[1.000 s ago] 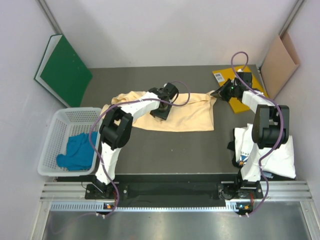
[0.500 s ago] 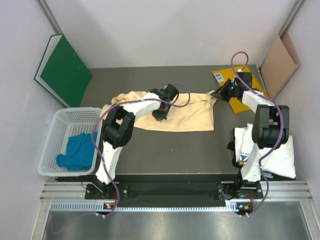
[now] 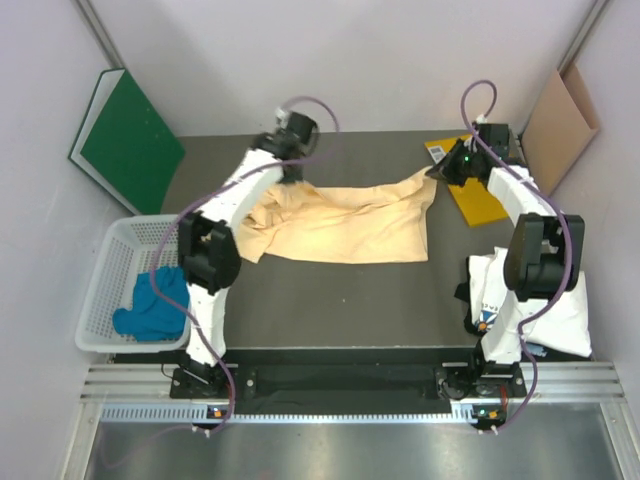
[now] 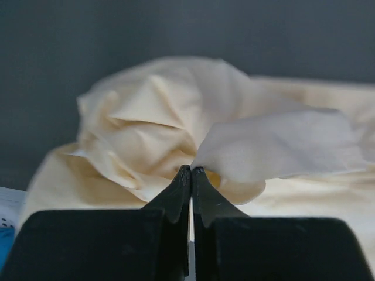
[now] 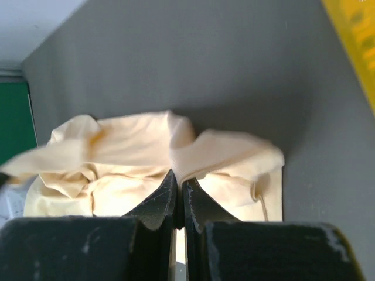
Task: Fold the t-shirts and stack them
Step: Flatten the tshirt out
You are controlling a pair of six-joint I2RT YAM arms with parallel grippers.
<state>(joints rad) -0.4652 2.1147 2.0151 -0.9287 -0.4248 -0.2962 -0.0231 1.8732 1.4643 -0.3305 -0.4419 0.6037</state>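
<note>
The pale peach-yellow t-shirt lies bunched (image 3: pixel 262 217) under the robot's left gripper, so next the left gripper should lift the held fold (image 4: pixel 225 149) up and to the left to spread the cloth out before folding.
The pale peach-yellow t-shirt (image 3: pixel 340 228) lies stretched across the middle of the dark table. My left gripper (image 3: pixel 286 174) is at its back left, shut on a bunched fold of the shirt (image 4: pixel 146 117), with the jaws closed together on cloth in the left wrist view (image 4: pixel 191 170). My right gripper (image 3: pixel 434 174) is shut on the shirt's back right corner (image 5: pixel 222 152), as the right wrist view (image 5: pixel 177 175) shows. The white printed t-shirt (image 3: pixel 560 310) lies at the near right, under my right arm. The teal-blue t-shirt (image 3: pixel 150 305) is crumpled in the basket.
A white plastic basket (image 3: pixel 120 250) stands at the left edge. The bright-yellow folder (image 3: pixel 482 198) lies at the back right, beside my right gripper. A green folder (image 3: pixel 125 150) leans on the left wall. A cardboard sheet (image 3: pixel 560 125) leans on the right wall.
My left gripper has moved from the shirt's middle to the back left, pulling cloth with it. My right gripper has shifted a little toward the back with its corner.
</note>
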